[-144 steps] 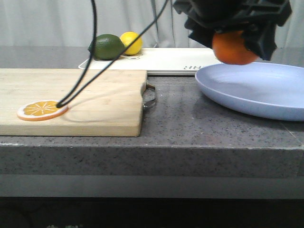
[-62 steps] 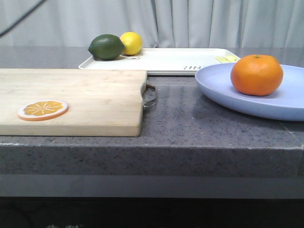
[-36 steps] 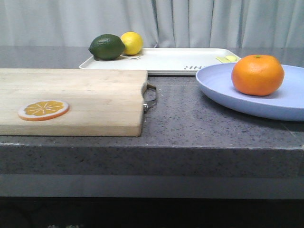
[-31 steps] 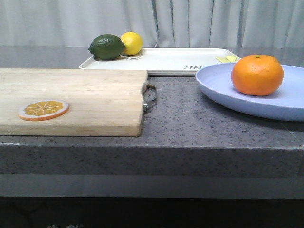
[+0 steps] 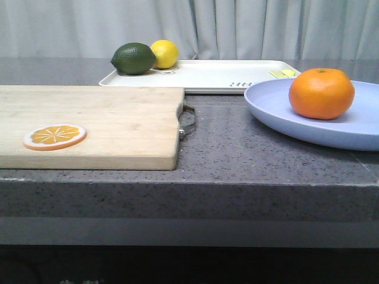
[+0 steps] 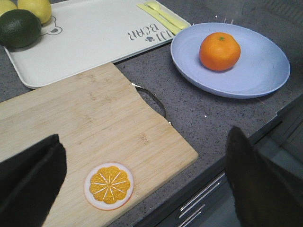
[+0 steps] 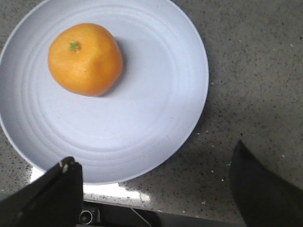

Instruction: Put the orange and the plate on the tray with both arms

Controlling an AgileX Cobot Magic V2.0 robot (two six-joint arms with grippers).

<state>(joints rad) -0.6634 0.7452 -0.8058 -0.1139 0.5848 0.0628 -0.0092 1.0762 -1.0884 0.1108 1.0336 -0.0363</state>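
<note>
Next, my right gripper grasps the plate's rim [image 6: 282, 54] and carries both onto the white tray, because the orange rests on the plate [image 5: 321, 93], far from my left gripper.
The orange [image 5: 321, 93] rests on the lavender-blue plate [image 5: 284, 112] at the table's right; both also show in the left wrist view, orange [image 6: 219, 51] and plate [image 6: 255, 71], and in the right wrist view, orange [image 7: 85, 59] and plate [image 7: 156, 94]. The white tray [image 5: 207, 76] lies behind, also in the left wrist view [image 6: 90, 38]. My left gripper [image 6: 142, 182] is open and empty, high above the cutting board's front. My right gripper [image 7: 154, 182] is open and empty, above the plate's near rim. Neither gripper shows in the front view.
A wooden cutting board [image 5: 89, 121] with an orange slice disc [image 5: 54, 136] lies at the left. A dark green fruit [image 5: 134, 58] and a yellow lemon [image 5: 164, 53] sit on the tray's far left corner, a yellow utensil [image 6: 163, 14] on its right end. The table's front edge is close.
The left gripper let go of the orange onto the plate and rose out of the front view. Over the last second nothing has visibly moved but a black cable, which left the front view at the upper left.
</note>
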